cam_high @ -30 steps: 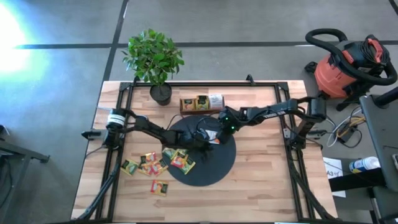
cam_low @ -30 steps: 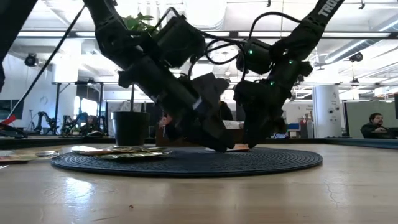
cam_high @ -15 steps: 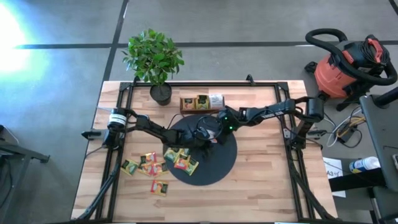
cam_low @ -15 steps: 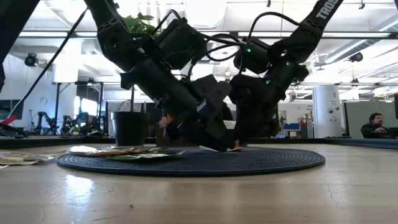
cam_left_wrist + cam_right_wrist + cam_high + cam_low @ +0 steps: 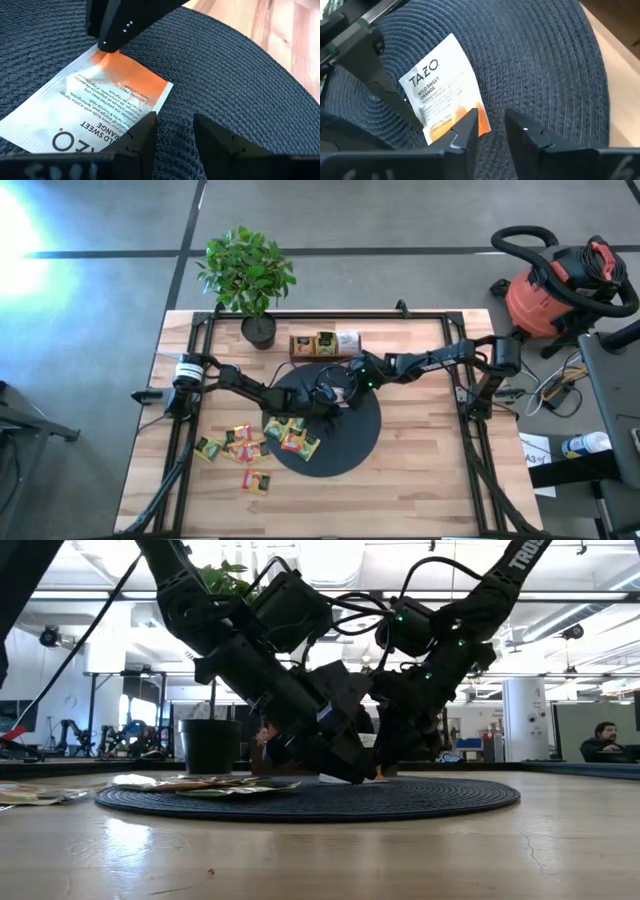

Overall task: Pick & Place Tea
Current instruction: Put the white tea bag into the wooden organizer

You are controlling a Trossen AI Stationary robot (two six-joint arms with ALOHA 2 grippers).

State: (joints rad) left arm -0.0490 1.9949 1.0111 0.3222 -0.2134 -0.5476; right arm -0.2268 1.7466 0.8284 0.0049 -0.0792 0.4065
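The fingers of my right gripper are mostly over mat next to the sachet's orange end. Next, my right gripper opens, pinches the orange corner and lifts the sachet.
A white tea sachet with an orange end lies flat on the black woven disc, near its middle. My left gripper comes in from the table's left, slanting down, open, with bare mat between its fingers. My right gripper comes from the right, steeper, also open over bare mat. The two meet at the sachet. More tea sachets lie heaped on the disc's left rim, and others on the wood beside it. My left gripper has one finger over the sachet's long edge near its orange corner, and the other finger stands on the mat beside it. Whether that finger presses on the paper I cannot tell. My right gripper sets one fingertip on the sachet's orange end, slanting down from the right. Its other finger stands over bare mat. The sachet stays flat on the disc.
A brown wooden tray holding sachets stands at the far edge behind the disc, with a potted plant to its left. A single sachet lies toward the near left. Black frame rails run along the table's sides.
My right gripper has rolled and tipped over toward my left gripper, leaning closer above the sachet, which now shows less in the high view. The sachet has stayed on the disc.
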